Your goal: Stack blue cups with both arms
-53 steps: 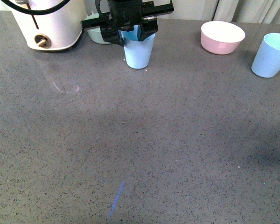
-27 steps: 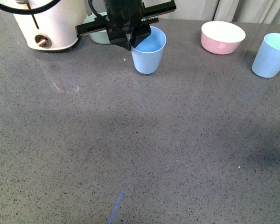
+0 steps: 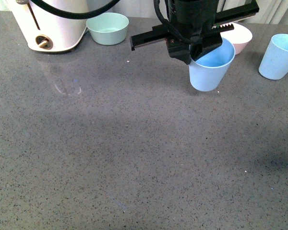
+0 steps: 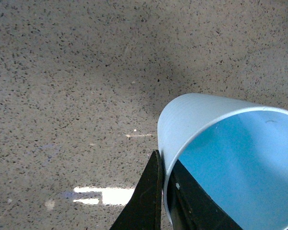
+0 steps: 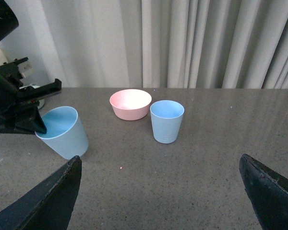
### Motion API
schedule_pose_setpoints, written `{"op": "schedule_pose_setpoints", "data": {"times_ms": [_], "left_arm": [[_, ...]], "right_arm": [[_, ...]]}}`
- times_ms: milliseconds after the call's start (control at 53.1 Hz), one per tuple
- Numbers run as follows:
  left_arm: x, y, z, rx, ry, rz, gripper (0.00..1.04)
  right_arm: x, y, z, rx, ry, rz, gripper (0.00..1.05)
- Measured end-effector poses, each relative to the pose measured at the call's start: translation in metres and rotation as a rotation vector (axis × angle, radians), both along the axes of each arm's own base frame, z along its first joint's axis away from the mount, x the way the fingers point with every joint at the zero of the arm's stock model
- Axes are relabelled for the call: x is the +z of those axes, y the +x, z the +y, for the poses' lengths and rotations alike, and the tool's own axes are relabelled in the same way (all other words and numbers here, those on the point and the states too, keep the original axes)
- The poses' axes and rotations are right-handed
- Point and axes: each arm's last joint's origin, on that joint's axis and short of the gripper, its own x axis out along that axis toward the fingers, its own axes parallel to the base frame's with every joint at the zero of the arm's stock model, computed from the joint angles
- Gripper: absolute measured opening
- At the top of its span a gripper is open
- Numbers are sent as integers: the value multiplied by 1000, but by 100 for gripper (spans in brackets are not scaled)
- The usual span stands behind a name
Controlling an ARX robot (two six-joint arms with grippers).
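The standing blue cup [image 3: 278,56] has sides narrowing to its base [image 3: 272,68], so it should sink until only its rim part shows when I lower it into the other cup.
My left gripper [image 3: 196,51] is shut on the rim of a pale blue cup [image 3: 210,68] and holds it tilted, its base near the grey table. In the left wrist view one finger [image 4: 146,196] lies outside the cup's wall [image 4: 182,120] and one inside. The second blue cup [image 3: 280,56] stands upright at the far right; in the right wrist view it [image 5: 166,120] stands beside the pink bowl, with the held cup [image 5: 62,132] nearer the camera. My right gripper [image 5: 161,189] is open and empty, well short of the standing cup.
A pink bowl [image 3: 240,36] with a white inside sits just behind the held cup. A pale green bowl [image 3: 107,28] and a white appliance [image 3: 50,24] stand at the back left. Curtains [image 5: 197,43] hang behind the table.
My left gripper has carried the blue cup to the right, from beside the green bowl to in front of the pink bowl, and the cup tilts more now.
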Motion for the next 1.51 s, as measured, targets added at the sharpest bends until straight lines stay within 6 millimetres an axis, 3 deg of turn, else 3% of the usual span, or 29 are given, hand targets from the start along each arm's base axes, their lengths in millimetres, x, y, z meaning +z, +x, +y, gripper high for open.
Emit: {"op": "schedule_pose_setpoints", "data": {"times_ms": [151,339,979,1148,1261,1393,1506], "left_arm": [[-11,-5,-12,-20,19,14,2],[-23,-4,-11,-14,51,28,2],[-34,-5,-4,-17,85,48,2],[-37,-6,-4,-16,90,53,25],[-36,-6,-4,-20,78,50,46],[-28,-6,-5,-25,54,42,73],[-8,-8,-8,-36,6,5,97]], "right_arm": [[0,0,0,0,0,0,96],[0,0,0,0,0,0,96],[0,0,0,0,0,0,96],[0,0,0,0,0,0,96],[0,0,0,0,0,0,96],[0,0,0,0,0,0,96],[0,0,0,0,0,0,96]]}}
